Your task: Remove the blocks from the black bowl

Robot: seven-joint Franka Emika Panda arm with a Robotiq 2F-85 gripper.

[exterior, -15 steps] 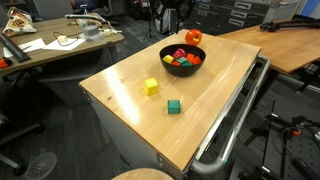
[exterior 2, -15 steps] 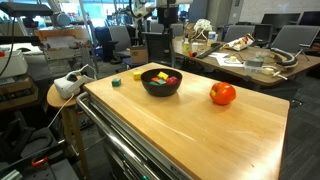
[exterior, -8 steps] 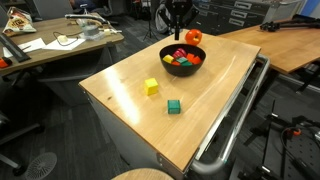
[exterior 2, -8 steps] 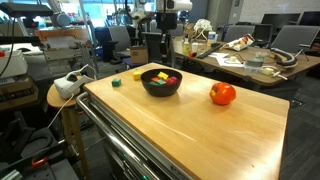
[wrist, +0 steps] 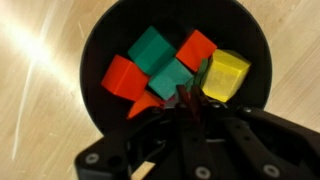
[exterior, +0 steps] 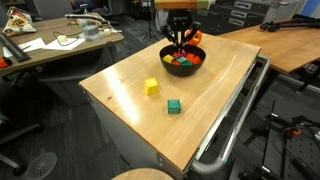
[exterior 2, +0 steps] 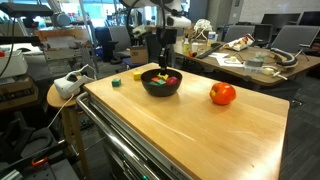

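Observation:
The yellow block has my gripper's closed, empty fingers hovering beside it, so next my gripper opens, puts its fingers on both sides of the yellow block (wrist: 226, 75) and reaches deeper into the black bowl.
The black bowl (exterior: 166, 54) (exterior 2: 160, 88) stands at the far end of the wooden table. In the wrist view the bowl (wrist: 95, 45) holds several blocks: two green (wrist: 152, 47) (wrist: 170, 78), three orange-red (wrist: 196, 48) (wrist: 124, 76) and one yellow (wrist: 226, 73). My gripper (exterior: 181, 46) (exterior 2: 163, 64) (wrist: 184, 97) hangs straight over the bowl, its tips just above the blocks. The two fingers are pressed together, and I see nothing between them. A yellow block (exterior: 151, 87) and a green block (exterior: 174, 106) lie on the table outside the bowl.
An orange-red round fruit (exterior 2: 222, 94) lies on the table beside the bowl. The table (exterior: 120, 95) is a wooden cart top with a metal rail (exterior: 235, 120) on one side. Cluttered desks and chairs stand around it.
The gripper has come down from high behind the bowl to just over the blocks. Its fingers have closed together. The blocks and fruit have not moved.

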